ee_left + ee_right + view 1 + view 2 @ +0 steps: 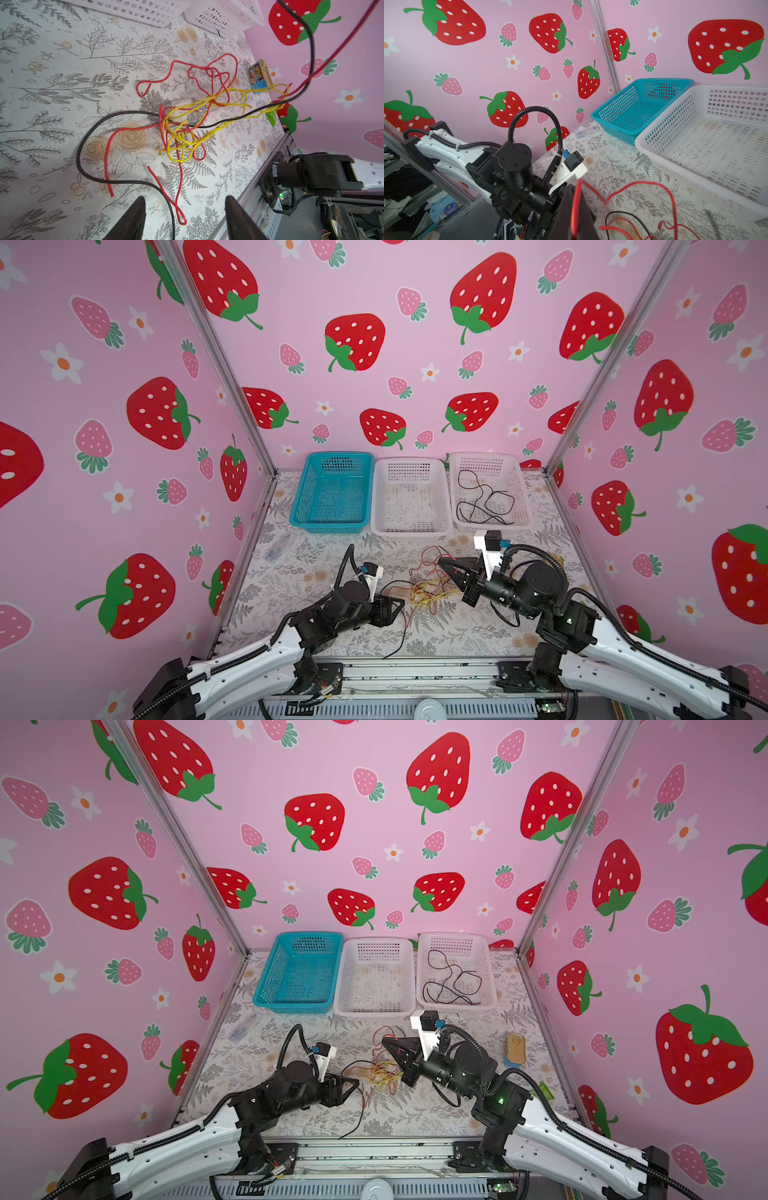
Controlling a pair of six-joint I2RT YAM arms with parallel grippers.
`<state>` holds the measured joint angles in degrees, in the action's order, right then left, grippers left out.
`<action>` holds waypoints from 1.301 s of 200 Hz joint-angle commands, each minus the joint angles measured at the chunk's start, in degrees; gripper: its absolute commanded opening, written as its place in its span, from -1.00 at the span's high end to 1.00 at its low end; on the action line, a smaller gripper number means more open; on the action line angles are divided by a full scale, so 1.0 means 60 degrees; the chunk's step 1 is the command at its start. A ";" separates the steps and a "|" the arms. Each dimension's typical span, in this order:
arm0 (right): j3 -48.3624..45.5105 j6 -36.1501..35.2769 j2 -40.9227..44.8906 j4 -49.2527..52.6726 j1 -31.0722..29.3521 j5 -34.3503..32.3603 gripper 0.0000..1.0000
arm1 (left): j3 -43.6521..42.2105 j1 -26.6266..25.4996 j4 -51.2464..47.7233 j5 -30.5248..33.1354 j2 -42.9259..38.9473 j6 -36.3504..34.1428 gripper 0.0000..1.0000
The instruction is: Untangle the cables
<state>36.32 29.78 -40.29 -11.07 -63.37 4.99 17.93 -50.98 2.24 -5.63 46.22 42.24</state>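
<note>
The robot's right gripper is holding the red cable, which runs into the yellow tangle (212,96), so the robot should bring that cable across for the left gripper to take by its raised loop (644,182).
The cables (428,589) (384,1071) lie as a red, yellow and black tangle (182,128) in the middle of the table. My right gripper (442,562) (386,1042) (575,185) hangs well above the tangle, shut on a red cable (574,207) that runs between its jaws and loops down to the table. My left gripper (397,608) (349,1088) (185,199) sits low at the tangle's near left, open. A black cable (172,218) and a red loop (181,218) lie on the table between its fingers, untouched. Another black cable (484,499) lies coiled in the right white basket.
Three baskets line the back: blue (332,458), white (411,462) and white (486,456). A Spam can (515,1048) (259,76) and a green scrap (546,1090) sit near the right wall. A clear small item (278,547) lies at the left. A metal rail (415,672) borders the front.
</note>
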 commanded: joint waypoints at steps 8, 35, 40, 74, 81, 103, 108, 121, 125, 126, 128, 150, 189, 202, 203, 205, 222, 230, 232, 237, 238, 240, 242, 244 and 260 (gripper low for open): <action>0.0455 0.0235 0.0225 -0.0641 0.0015 0.0287 1.00 | 0.0007 0.0037 0.0191 0.0076 0.0107 0.0239 -0.26; 0.1041 0.0361 0.0256 -0.0667 0.0015 0.0380 1.00 | 0.0044 0.0031 0.0343 -0.0003 0.0492 0.0314 -0.27; 0.1181 0.0368 0.0231 -0.0654 0.0015 0.0428 1.00 | 0.0038 0.0044 0.0453 -0.0057 0.0566 0.0349 -0.27; 0.2449 0.0302 -0.0005 -0.0579 0.0008 0.0937 1.00 | 0.0146 0.0039 0.1021 -0.0311 0.0958 0.0360 -0.31; 0.2981 0.0034 -0.0121 -0.0049 0.0015 0.0736 1.00 | 0.0187 0.0031 0.1073 -0.0310 0.1016 0.0358 -0.31; 0.4100 -0.0481 -0.0382 0.0918 0.0015 0.0049 1.00 | 0.0205 0.0036 0.1212 -0.0567 0.1148 0.0322 -0.32; 0.4298 -0.0544 -0.0434 0.1014 0.0015 0.0047 1.00 | 0.0207 0.0039 0.1225 -0.0598 0.1162 0.0325 -0.32; 0.4820 -0.0611 -0.0574 0.1201 0.0011 0.0255 1.00 | 0.0165 0.0044 0.1263 -0.0600 0.1216 0.0343 -0.32; 0.4950 -0.0613 -0.0625 0.1234 0.0014 0.0324 1.00 | 0.0149 0.0033 0.1268 -0.0598 0.1217 0.0343 -0.32; 0.4986 -0.0613 -0.0639 0.1232 0.0015 0.0354 1.00 | 0.0147 0.0031 0.1268 -0.0599 0.1218 0.0343 -0.32; 0.5042 -0.0613 -0.0660 0.1241 0.0015 0.0394 1.00 | 0.0139 0.0030 0.1267 -0.0600 0.1207 0.0343 -0.32; 0.5370 -0.0662 -0.0800 0.1238 0.0015 0.0588 1.00 | 0.0088 0.0045 0.1301 -0.0542 0.1214 0.0358 -0.32; 0.4572 -0.0435 -0.0927 0.1057 0.0015 0.0610 1.00 | 0.0158 0.0044 0.1298 -0.0544 0.1056 0.0347 -0.31; 0.4044 -0.0299 -0.0929 0.0863 0.0015 0.0576 1.00 | 0.0210 0.0043 0.1260 -0.0549 0.0907 0.0347 -0.30; 0.4005 -0.0288 -0.0930 0.0849 0.0015 0.0567 1.00 | 0.0215 0.0044 0.1256 -0.0553 0.0887 0.0345 -0.30; 0.3925 -0.0271 -0.0920 0.0827 0.0015 0.0558 1.00 | 0.0225 0.0044 0.1254 -0.0563 0.0864 0.0333 -0.31; 0.3354 -0.0163 -0.0920 0.0710 0.0015 0.0445 1.00 | 0.0356 0.0040 0.1261 -0.0731 0.0610 0.0285 -0.30; 0.3067 -0.0133 -0.0887 0.0623 0.0015 0.0353 1.00 | 0.0407 0.0036 0.1302 -0.0838 0.0493 0.0287 -0.31; 0.3013 -0.0123 -0.0883 0.0599 0.0015 0.0328 1.00 | 0.0431 0.0032 0.1309 -0.0854 0.0466 0.0274 -0.30; 0.2850 -0.0104 -0.0885 0.0561 0.0008 0.0279 1.00 | 0.0459 0.0040 0.1336 -0.0901 0.0396 0.0284 -0.31; 0.2823 -0.0102 -0.0886 0.0551 0.0012 0.0272 1.00 | 0.0471 0.0042 0.1353 -0.0911 0.0382 0.0284 -0.31; 0.2773 -0.0101 -0.0876 0.0544 0.0015 0.0249 1.00 | 0.0498 0.0040 0.1366 -0.0931 0.0354 0.0284 -0.30; 0.2709 -0.0093 -0.0884 0.0542 0.0023 0.0240 1.00 | 0.0501 0.0044 0.1380 -0.0954 0.0328 0.0295 -0.31; 0.2660 -0.0087 -0.0894 0.0531 0.0017 0.0227 1.00 | 0.0517 0.0033 0.1402 -0.0981 0.0307 0.0298 -0.30; 0.2258 -0.0016 -0.0930 0.0445 0.0030 0.0166 1.00 | 0.0557 0.0042 0.1675 -0.1163 0.0119 0.0377 -0.31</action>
<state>51.99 28.56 -46.54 -4.99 -63.37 7.14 18.31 -50.98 9.21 -10.39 48.69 43.81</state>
